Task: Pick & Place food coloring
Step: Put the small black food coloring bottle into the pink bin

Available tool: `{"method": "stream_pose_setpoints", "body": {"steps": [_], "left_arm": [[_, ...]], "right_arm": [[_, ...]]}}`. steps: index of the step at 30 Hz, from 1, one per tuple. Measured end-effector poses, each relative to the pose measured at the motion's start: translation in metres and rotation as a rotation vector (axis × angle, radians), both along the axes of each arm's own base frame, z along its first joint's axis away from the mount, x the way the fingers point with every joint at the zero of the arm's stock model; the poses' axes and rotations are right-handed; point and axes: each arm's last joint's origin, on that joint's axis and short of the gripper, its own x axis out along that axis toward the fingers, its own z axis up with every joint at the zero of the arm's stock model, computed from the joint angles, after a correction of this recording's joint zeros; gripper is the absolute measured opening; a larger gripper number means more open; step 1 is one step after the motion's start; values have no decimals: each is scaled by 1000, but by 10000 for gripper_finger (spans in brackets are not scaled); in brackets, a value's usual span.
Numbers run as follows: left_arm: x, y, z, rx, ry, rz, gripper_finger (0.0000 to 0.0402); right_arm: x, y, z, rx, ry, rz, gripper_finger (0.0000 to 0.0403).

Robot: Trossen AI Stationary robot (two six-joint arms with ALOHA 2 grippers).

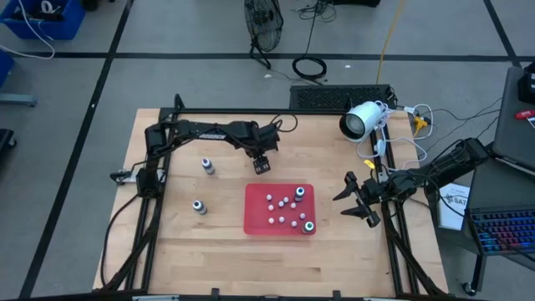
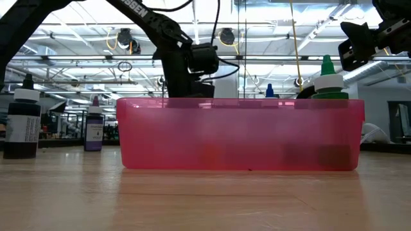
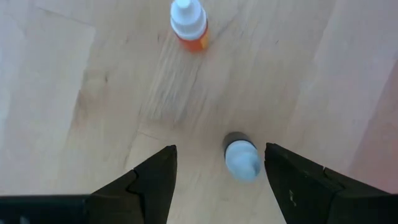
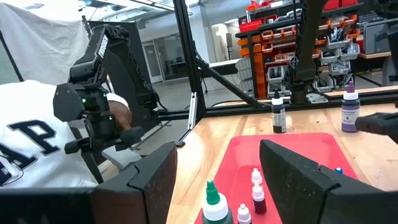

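Note:
Next, my left gripper moves its middle over the bottle before it closes, because the small bottle with the pale blue cap stands too close to one finger.
My left gripper hovers open over the table just beyond the far left corner of the red tray. In its wrist view the left gripper points down with a small bottle with a pale blue cap standing between its fingers, untouched. An orange bottle with a white cap stands farther off. Several tiny bottles stand in the tray, among them a green-capped one. My right gripper waits open to the right of the tray.
Two darker bottles stand on the wood left of the tray. A white camera and cables lie at the far right corner. In the right wrist view a person in a white shirt shows beyond the table.

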Motion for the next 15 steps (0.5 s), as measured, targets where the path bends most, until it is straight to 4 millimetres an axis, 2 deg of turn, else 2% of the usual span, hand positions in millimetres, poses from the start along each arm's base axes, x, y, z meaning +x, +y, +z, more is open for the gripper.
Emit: {"method": "stream_pose_setpoints", "body": {"steps": [15], "left_arm": [[-2, -1, 2, -13, 10, 0, 243]], "right_arm": [[0, 0, 0, 0, 0, 0, 219]]}}
